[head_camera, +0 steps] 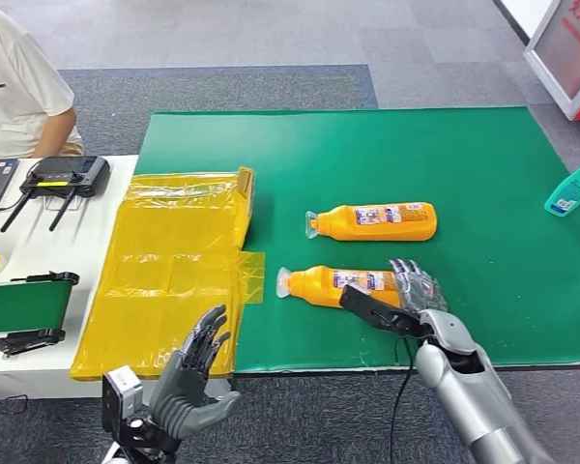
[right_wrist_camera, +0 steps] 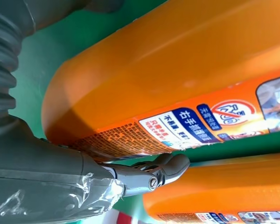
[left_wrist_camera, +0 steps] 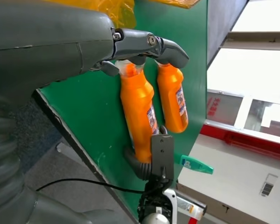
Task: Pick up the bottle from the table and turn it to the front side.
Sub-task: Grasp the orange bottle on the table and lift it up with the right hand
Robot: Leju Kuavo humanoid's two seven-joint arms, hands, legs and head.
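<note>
I expect the bold brand label to come up from underneath when I turn the near orange bottle (head_camera: 316,287), because small printed panels (head_camera: 362,280) face up on the bottle now.
Two orange bottles lie on their sides on the green mat (head_camera: 491,290), caps pointing left. My right hand (head_camera: 407,300) is open around the base end of the near bottle (head_camera: 324,283), fingers over its top and the thumb along its near side. That bottle still rests on the mat. The far bottle (head_camera: 378,221) lies parallel behind it, untouched. The left wrist view shows the near bottle (left_wrist_camera: 138,107) with my right hand (left_wrist_camera: 156,158) wrapped round its base, beside the far bottle (left_wrist_camera: 172,98). The right wrist view looks along the near bottle's label (right_wrist_camera: 166,65). My left hand (head_camera: 192,372) hovers open off the table's front edge.
A piece of cardboard covered in yellow tape lies at the mat's left edge. A teal bottle (head_camera: 571,188) lies at the far right. On the white table to the left are a black controller (head_camera: 65,177) and a small green belt unit (head_camera: 24,304). A person (head_camera: 17,87) sits at the far left.
</note>
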